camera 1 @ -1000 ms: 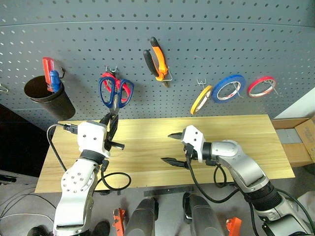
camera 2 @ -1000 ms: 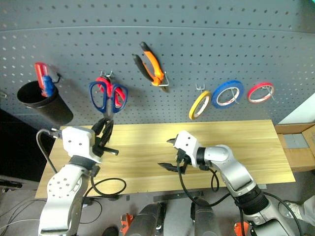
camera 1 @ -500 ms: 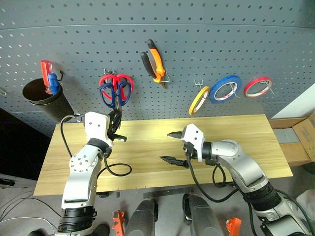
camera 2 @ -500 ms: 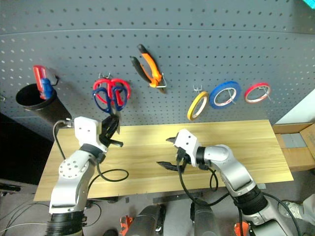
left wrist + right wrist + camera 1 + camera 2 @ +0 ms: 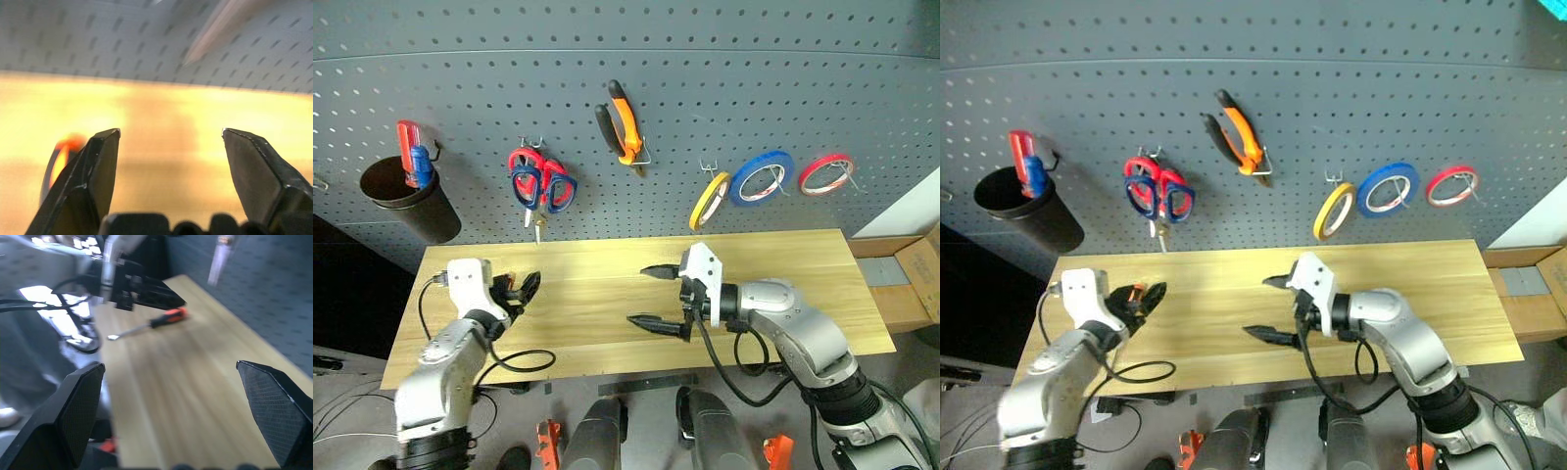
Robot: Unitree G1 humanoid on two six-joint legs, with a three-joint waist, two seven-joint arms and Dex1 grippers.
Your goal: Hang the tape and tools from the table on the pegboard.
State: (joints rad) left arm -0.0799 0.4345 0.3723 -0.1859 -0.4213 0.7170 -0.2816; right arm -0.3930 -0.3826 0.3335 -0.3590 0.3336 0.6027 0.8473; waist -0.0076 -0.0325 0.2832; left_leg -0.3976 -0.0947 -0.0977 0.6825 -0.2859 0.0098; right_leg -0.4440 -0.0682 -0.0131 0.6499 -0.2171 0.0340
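My gripper will lower the orange-and-black screwdriver (image 5: pixel 62 160) into the black cup. Red and blue handles (image 5: pixel 415 157) stick up above the cup's rim, so the screwdriver will lean beside them with its handle up.
The pegboard (image 5: pixel 754 78) carries the orange-and-black pliers (image 5: pixel 623 122), the dark blue-handled scissors (image 5: pixel 544 188) hung over a red-handled pair, and the yellow tape (image 5: pixel 710 199). An orange-and-black screwdriver (image 5: pixel 165 318) lies on the table (image 5: pixel 783 257) near its left end. My left gripper (image 5: pixel 521 289) hovers low over that end, open and empty, with the screwdriver handle (image 5: pixel 59 157) just beside one finger. My right gripper (image 5: pixel 641 295) hangs open over the table's middle, pointing left, with nothing in it.
A blue tape roll (image 5: pixel 764 176) and a thin red roll (image 5: pixel 829 172) hang to the right of the yellow one. A black cup (image 5: pixel 406 196) with red-and-blue screwdrivers hangs at the board's left. Cardboard boxes (image 5: pixel 906 279) stand past the table's right end.
My left gripper let go of the dark scissors, which stay hanging on the board, then sank down and left to the table and opened. The right gripper barely moved.
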